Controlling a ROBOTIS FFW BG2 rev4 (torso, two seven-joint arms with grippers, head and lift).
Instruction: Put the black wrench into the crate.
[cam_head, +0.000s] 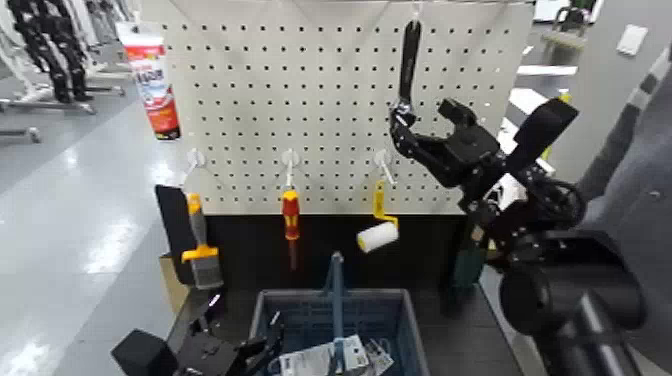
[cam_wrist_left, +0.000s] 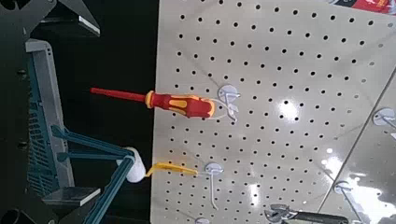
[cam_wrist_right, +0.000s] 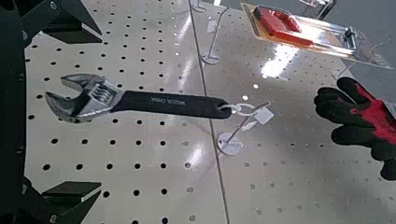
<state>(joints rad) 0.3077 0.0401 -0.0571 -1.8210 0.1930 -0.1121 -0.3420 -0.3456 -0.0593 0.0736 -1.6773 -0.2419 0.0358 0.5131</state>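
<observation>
My gripper will bring the black wrench off together with its loop when it pulls, because a white loop on the wrench's handle hangs over a hook with an open end.
The black wrench hangs upright from a hook high on the white pegboard, silvery jaw end down. My right gripper is open right at that lower end, fingers spread beside it. In the right wrist view the wrench lies between my open fingers, with none of them touching it. The blue-grey crate with its upright blue handle stands below at the front. It also shows in the left wrist view. My left gripper is parked low by the crate's left side, open and empty.
A red-and-yellow screwdriver, a yellow-handled paint roller, a brush and a sealant tube hang on the pegboard. White packets lie in the crate. A cardboard box stands at left. Black-and-red gloves hang near the wrench.
</observation>
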